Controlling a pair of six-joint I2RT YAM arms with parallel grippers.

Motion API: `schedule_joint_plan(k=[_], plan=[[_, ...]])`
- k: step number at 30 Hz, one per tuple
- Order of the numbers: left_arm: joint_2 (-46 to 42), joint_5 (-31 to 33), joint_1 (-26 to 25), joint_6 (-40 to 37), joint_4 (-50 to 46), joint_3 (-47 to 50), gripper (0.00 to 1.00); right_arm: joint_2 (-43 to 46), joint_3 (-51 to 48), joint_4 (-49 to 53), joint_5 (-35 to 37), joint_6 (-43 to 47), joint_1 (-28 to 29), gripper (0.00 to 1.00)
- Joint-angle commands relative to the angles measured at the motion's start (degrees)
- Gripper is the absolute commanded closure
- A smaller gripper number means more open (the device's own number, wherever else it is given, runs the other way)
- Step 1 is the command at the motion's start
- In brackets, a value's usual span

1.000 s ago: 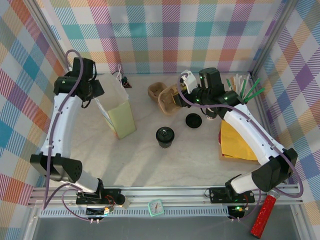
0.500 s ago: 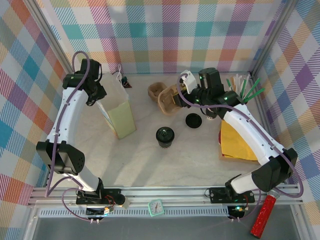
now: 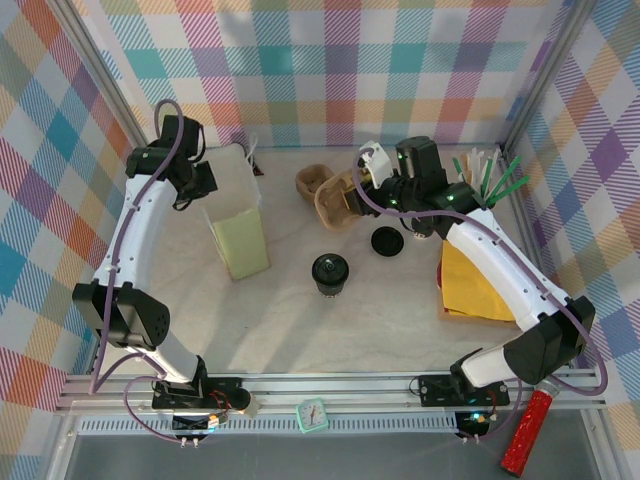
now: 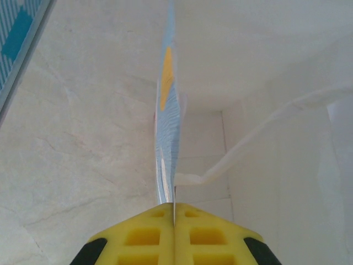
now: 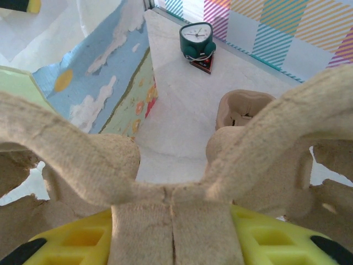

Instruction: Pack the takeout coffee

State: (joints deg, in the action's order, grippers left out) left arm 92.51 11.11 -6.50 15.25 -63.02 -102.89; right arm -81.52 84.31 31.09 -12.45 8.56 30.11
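Note:
The left gripper's fingers pinch only the paper bag's side [image 4: 168,130] and the opening stands wide, so that gripper should keep holding that side until the brown carrier reaches the bag's opening [image 3: 230,182].
The takeout coffee [image 3: 330,272], a small cup with a black lid, stands on the table's middle, apart from both grippers. The paper bag [image 3: 236,218] stands upright at the left with its white mouth open. My left gripper [image 3: 203,181] is shut on the bag's left rim; in the left wrist view the yellow fingers [image 4: 143,237] pinch the thin printed wall [image 4: 167,110]. My right gripper [image 3: 368,186] is shut on a brown pulp cup carrier [image 3: 337,201], whose ribs [image 5: 165,176] rise between the fingers of the right gripper [image 5: 172,223].
A loose black lid [image 3: 385,241] lies right of the coffee. A second pulp carrier [image 3: 312,180] sits behind, a pink cup of sticks [image 3: 488,175] at the back right, a yellow pad [image 3: 470,285] at the right. A small green clock [image 5: 197,40] stands beyond the bag.
My left gripper has shifted right and back with the bag's rim, and the bag now stands straighter with its mouth wider. The right arm and the coffee have not moved.

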Motion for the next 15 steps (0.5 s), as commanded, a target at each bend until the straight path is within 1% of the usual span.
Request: schedule_joint_plan(k=[1, 4, 9, 12, 13, 15], plan=[[-3.1, -1.8, -1.9, -5.9, 0.0, -3.7, 1.00, 1.4, 0.2, -0.5, -0.1, 0.8, 0.5, 0.56], [-3.2, -0.2, -3.0, -8.7, -0.7, -5.8, 1.00, 1.2, 0.4, -0.5, -0.2, 0.9, 0.6, 0.56], [-4.0, -4.4, -3.8, -12.5, 0.0, -6.4, 1.00, 1.2, 0.7, -0.6, -0.2, 1.1, 0.8, 0.56], [-4.3, -5.1, -5.5, -14.4, 0.7, -5.7, 1.00, 1.1, 0.9, -0.7, -0.1, 1.4, 1.0, 0.56], [-4.4, -5.0, -6.4, -15.4, 0.8, -5.4, 1.00, 1.1, 0.9, -0.8, 0.0, 1.5, 1.1, 0.56], [-4.4, -2.3, -8.2, -17.9, 0.9, -4.7, 1.00, 1.1, 1.0, -0.7, 0.1, 1.9, 1.2, 0.56]])
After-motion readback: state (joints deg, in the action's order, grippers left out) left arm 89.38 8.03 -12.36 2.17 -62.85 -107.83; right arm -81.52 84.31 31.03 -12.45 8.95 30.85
